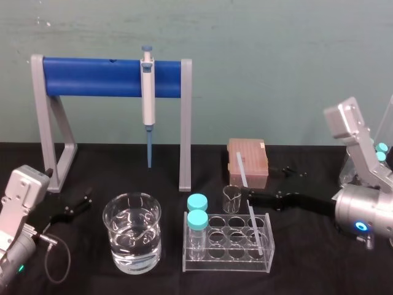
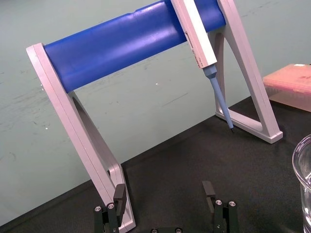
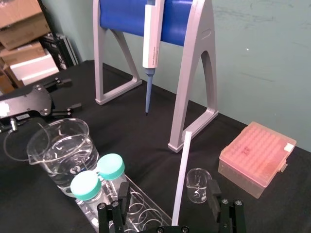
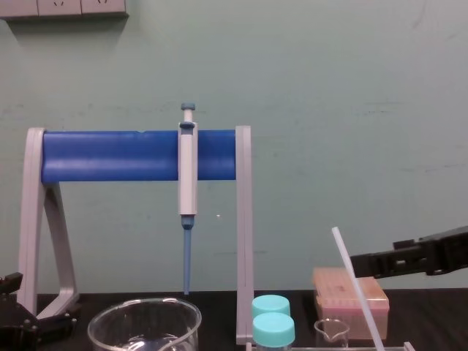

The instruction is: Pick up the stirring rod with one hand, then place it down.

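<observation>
The stirring rod (image 4: 357, 287) is tilted in the clear tube rack (image 3: 149, 208). I expect the rod to swing almost upright and slide out freely when I lift it.
The stirring rod (image 1: 253, 221) is a thin whitish stick leaning in the clear tube rack (image 1: 226, 265) at the front right. In the chest view the stirring rod (image 4: 355, 285) slants up and to the left. My right gripper (image 1: 265, 185) reaches in from the right at the rod's upper part. It is open. In the right wrist view the stirring rod (image 3: 181, 174) passes between the fingers of that gripper (image 3: 167, 194) with a gap on each side. My left gripper (image 1: 73, 207) rests open near the grey stand's left foot, and its open fingers (image 2: 209, 190) hold nothing.
A grey stand with a blue bar (image 1: 92, 77) holds a pipette (image 1: 148, 92) at the back. A water beaker (image 1: 132, 232) sits front centre. Two teal-capped tubes (image 1: 197, 218) stand in the rack. A small beaker (image 1: 231, 198) and a pink tip box (image 1: 249, 161) lie behind it.
</observation>
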### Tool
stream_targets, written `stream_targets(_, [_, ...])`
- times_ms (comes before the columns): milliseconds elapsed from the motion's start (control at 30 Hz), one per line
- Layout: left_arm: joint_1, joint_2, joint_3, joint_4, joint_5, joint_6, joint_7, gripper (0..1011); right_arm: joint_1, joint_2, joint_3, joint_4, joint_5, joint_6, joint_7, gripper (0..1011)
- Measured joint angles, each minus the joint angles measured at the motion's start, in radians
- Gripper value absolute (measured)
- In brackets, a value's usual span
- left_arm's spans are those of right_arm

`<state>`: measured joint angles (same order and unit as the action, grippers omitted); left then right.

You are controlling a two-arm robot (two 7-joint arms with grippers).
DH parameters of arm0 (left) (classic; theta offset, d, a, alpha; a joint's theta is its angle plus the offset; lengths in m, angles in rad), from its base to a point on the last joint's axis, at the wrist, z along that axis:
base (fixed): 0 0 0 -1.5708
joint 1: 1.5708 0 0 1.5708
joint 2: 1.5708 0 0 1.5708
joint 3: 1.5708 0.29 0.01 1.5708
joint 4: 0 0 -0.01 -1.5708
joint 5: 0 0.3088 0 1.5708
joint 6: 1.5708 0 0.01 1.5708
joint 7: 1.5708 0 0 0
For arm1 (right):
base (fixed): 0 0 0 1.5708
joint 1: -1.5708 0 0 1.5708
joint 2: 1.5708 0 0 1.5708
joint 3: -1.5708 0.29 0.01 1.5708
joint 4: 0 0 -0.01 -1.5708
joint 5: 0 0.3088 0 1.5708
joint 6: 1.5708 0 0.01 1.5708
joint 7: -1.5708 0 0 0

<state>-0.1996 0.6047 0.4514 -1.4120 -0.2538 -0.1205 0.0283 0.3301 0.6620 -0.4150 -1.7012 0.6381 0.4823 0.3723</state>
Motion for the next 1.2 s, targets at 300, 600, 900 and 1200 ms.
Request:
stream_targets(300, [0.000, 0.000, 0.000, 0.000, 0.000, 0.000, 0.000, 1005, 0.086, -0.054, -0.065, 0.089, -0.040, 0.028, -0.008, 1000])
stream_targets(600, [0.000, 0.000, 0.000, 0.000, 0.000, 0.000, 0.000, 1005, 0.135, -0.108, -0.095, 0.168, -0.070, 0.043, -0.018, 1000])
stream_targets(900, [0.000, 0.000, 0.000, 0.000, 0.000, 0.000, 0.000, 1005, 0.155, -0.140, -0.102, 0.210, -0.089, 0.047, -0.018, 1000])
stream_targets(1200, [0.000, 0.000, 0.000, 0.000, 0.000, 0.000, 0.000, 1005, 0.157, -0.149, -0.098, 0.216, -0.099, 0.044, -0.009, 867])
